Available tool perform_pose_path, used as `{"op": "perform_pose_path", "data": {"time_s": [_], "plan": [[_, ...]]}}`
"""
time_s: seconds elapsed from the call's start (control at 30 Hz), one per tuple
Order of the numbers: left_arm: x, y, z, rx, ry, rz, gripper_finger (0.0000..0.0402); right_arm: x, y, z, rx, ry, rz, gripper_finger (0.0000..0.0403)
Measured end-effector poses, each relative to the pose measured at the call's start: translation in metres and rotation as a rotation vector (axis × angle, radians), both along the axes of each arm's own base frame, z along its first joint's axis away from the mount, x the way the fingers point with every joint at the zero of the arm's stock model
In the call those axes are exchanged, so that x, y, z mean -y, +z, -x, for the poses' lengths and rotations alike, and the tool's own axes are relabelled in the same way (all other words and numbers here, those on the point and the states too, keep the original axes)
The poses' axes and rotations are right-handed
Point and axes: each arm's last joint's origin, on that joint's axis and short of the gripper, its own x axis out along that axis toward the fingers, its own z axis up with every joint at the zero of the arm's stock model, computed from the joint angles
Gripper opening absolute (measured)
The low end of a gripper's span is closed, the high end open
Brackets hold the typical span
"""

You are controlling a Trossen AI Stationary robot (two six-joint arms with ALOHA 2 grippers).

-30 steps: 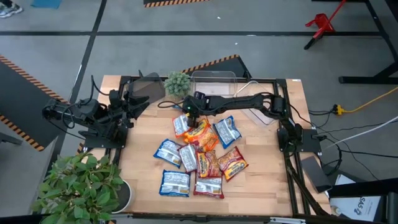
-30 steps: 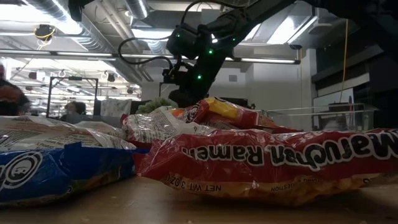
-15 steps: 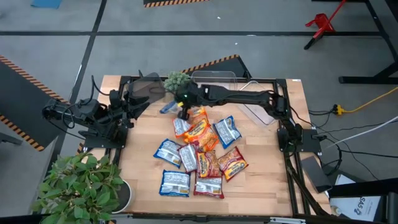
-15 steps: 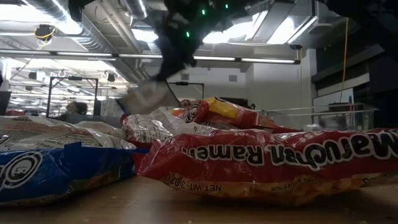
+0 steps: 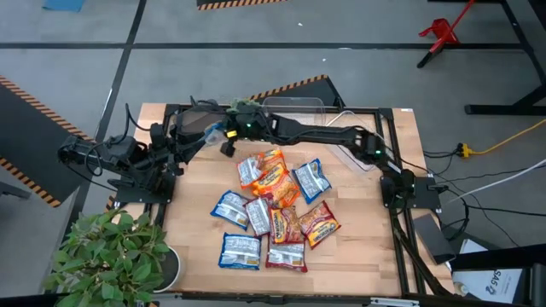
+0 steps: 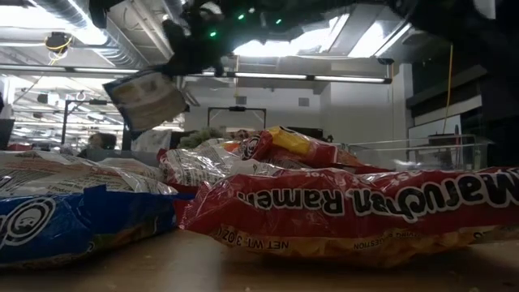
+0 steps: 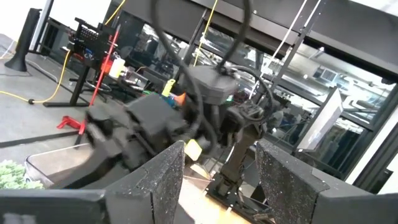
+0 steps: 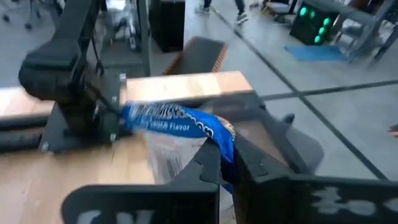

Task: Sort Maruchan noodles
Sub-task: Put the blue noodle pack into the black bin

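The blue-and-white packet (image 8: 177,121) hangs clear beside the far corner bin's opening (image 5: 198,118), so my right gripper should go on moving over that bin and let go there.
My right gripper (image 5: 225,141) reaches over the table's far left part, shut on a blue-and-white Maruchan noodles packet (image 5: 214,132), which also shows high up in the low view (image 6: 146,99). Several more packets, blue-and-white, orange-yellow and red, lie flat in a loose overlapping pile (image 5: 273,205) on the wooden table's middle. My left gripper (image 7: 221,186) waits open at the table's left side (image 5: 189,141), raised and touching nothing. My right gripper pinches the packet between its two fingers (image 8: 208,165) at its blue printed end, near a corner (image 8: 217,138). The fingers come from the table's right side, slanting slightly downward. The packet is lifted clear of the table and hangs tilted beyond the fingertips (image 6: 146,99).
Clear plastic bins stand along the far edge, one at the far left (image 5: 200,119), one in the middle (image 5: 294,107), and another tilted at the right (image 5: 350,149). A small green plant (image 5: 243,107) sits between them. A large potted plant (image 5: 111,256) stands at the near left corner.
My right gripper has risen from the pile with the blue-and-white packet and swung toward the table's far left, tipping from pointing down to nearly level. The packet has come clear of the other packets, which stayed in place.
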Motion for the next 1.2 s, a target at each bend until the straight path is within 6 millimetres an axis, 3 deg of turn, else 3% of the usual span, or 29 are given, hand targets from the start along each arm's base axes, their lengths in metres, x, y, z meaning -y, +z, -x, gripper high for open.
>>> {"op": "perform_pose_path", "data": {"time_s": [0.17, 0.5, 0.8, 0.97, 1.2], "plan": [[0.0, 0.0, 0.0, -0.001, 0.0, -0.001, 0.0195, 0.021, -0.018, -0.027, 0.094, 0.003, 0.01, 0.0], [-0.001, 0.0, 0.001, 0.004, 0.008, 0.002, 0.0195, 0.079, -0.059, -0.029, 0.203, -0.097, -0.065, 0.0], [-0.001, 0.0, 0.001, -0.002, 0.008, 0.0, 0.0195, 0.086, -0.07, -0.031, 0.241, -0.025, -0.106, 0.0007], [-0.001, 0.0, 0.001, -0.004, 0.016, 0.001, 0.0195, 0.083, -0.068, -0.032, 0.243, -0.039, -0.06, 0.0057], [-0.001, -0.001, 0.001, -0.012, 0.03, 0.003, 0.0195, 0.092, -0.068, -0.029, 0.243, -0.06, -0.055, 0.0171]]}}
